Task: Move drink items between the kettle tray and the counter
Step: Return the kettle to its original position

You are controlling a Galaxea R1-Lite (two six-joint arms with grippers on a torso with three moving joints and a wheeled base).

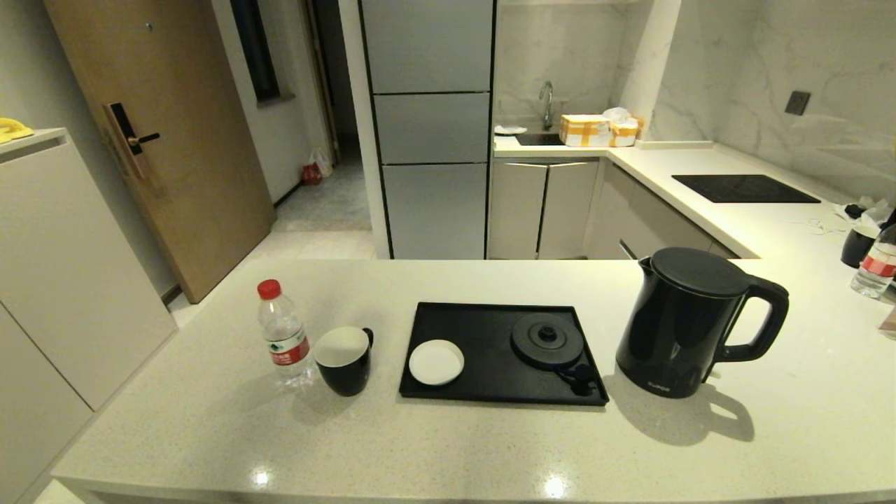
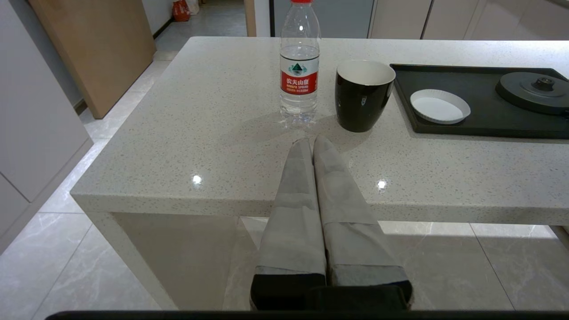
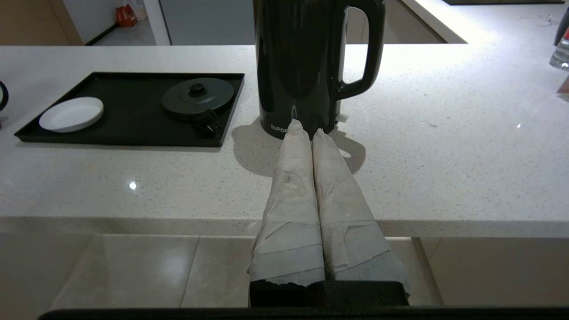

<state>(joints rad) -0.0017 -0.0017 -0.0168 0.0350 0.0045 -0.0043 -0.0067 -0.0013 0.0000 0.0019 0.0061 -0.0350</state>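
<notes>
Next, my right gripper opens, swings around to the side of the kettle's handle (image 1: 775,323) and straddles the handle before it lifts the kettle, because it points shut at the kettle's body (image 1: 669,340).
The black kettle (image 1: 682,322) (image 3: 306,62) stands on the off-white counter (image 1: 448,448) just right of the black kettle tray (image 1: 483,329) (image 3: 129,115) (image 2: 480,120). The tray carries the round base disc (image 1: 546,339) and a white saucer (image 1: 435,362). Left of the tray stand the black mug (image 1: 344,360) (image 2: 363,95) and the red-capped water bottle (image 1: 282,332) (image 2: 299,71). My left gripper (image 2: 311,141) is shut and empty, held before the counter's front edge facing bottle and mug. My right gripper (image 3: 306,129) is shut and empty, short of the kettle. Neither gripper shows in the head view.
At the far right of the counter stand a second bottle (image 1: 875,266) and a dark cup (image 1: 857,245). An induction hob (image 1: 745,187) lies on the back counter, with a sink and yellow-taped boxes (image 1: 595,129) behind. The counter's left end drops to the floor.
</notes>
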